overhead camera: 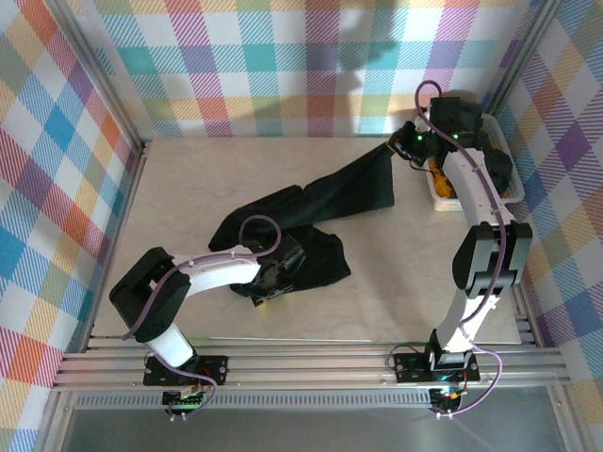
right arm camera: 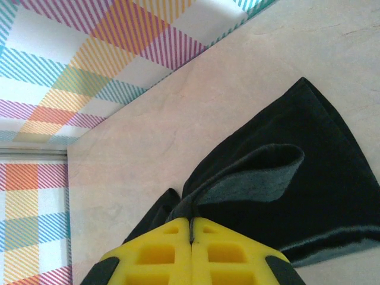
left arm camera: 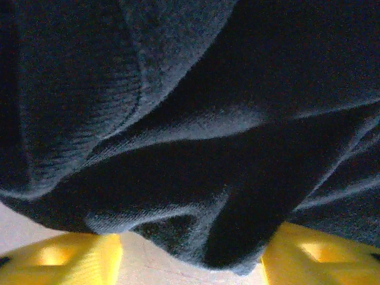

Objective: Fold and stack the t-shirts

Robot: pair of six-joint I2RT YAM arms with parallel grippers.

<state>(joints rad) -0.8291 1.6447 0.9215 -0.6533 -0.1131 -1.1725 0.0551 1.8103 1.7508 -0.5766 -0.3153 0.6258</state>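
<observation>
The black t-shirt lies bunched close to its front edge. I need to grab that edge with my left gripper and pull it away from my right gripper before I fold.
A black t-shirt lies stretched across the table from the middle toward the back right, with a bunched part nearer the front. My right gripper is shut on its far corner; in the right wrist view the yellow fingertips pinch a fold of the cloth. My left gripper is low over the bunched part. In the left wrist view its yellow fingers stand wide apart, open, with the edge of the dark cloth hanging between them.
A white plastic basket stands at the back right, beside the right arm, with a small orange item in it. Checked walls close the table at the back and both sides. Bare tabletop lies at the left and front.
</observation>
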